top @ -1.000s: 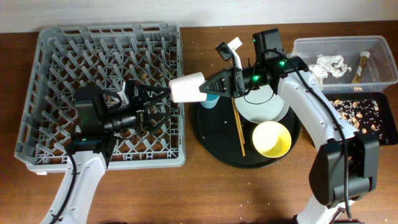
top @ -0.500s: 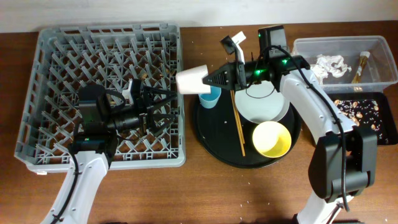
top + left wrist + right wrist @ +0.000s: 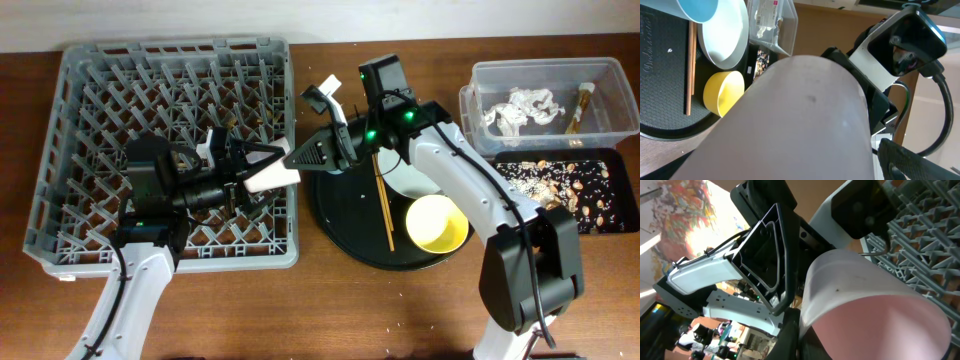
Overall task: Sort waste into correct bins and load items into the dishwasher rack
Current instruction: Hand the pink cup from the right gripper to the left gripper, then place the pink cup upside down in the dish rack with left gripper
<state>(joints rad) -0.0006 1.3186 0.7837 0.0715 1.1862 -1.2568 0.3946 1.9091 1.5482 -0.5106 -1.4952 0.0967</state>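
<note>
Next, my left gripper takes hold of the cup's base (image 3: 254, 183) and lowers the cup with its opening down, because my right gripper is pinching the pink-white cup's rim (image 3: 292, 164), which has to face down in the rack.
My right gripper (image 3: 303, 158) is shut on the rim of the small pink-white cup (image 3: 268, 178) and holds it on its side over the right edge of the grey dishwasher rack (image 3: 80, 70). My left gripper (image 3: 258, 170) is open, its fingers spread around the cup's base. The cup fills the left wrist view (image 3: 800, 115), with one finger (image 3: 900, 160) just off its side. It also shows in the right wrist view (image 3: 865, 305). The blue cup (image 3: 697, 10), plate (image 3: 405, 182), yellow bowl (image 3: 437, 223) and chopsticks (image 3: 383, 205) lie on the round black tray (image 3: 340, 230).
The clear tub (image 3: 480, 80) at the far right holds crumpled napkins (image 3: 520, 108) and a brown wrapper stick (image 3: 580, 105). The shallow black tray (image 3: 585, 222) in front of it holds food scraps (image 3: 565, 185). Both arms meet over the gap between rack and round tray.
My right arm has carried the pink-white cup left and down, from above the round tray to the rack's right edge, between the left gripper's open fingers. The left arm has hardly moved.
</note>
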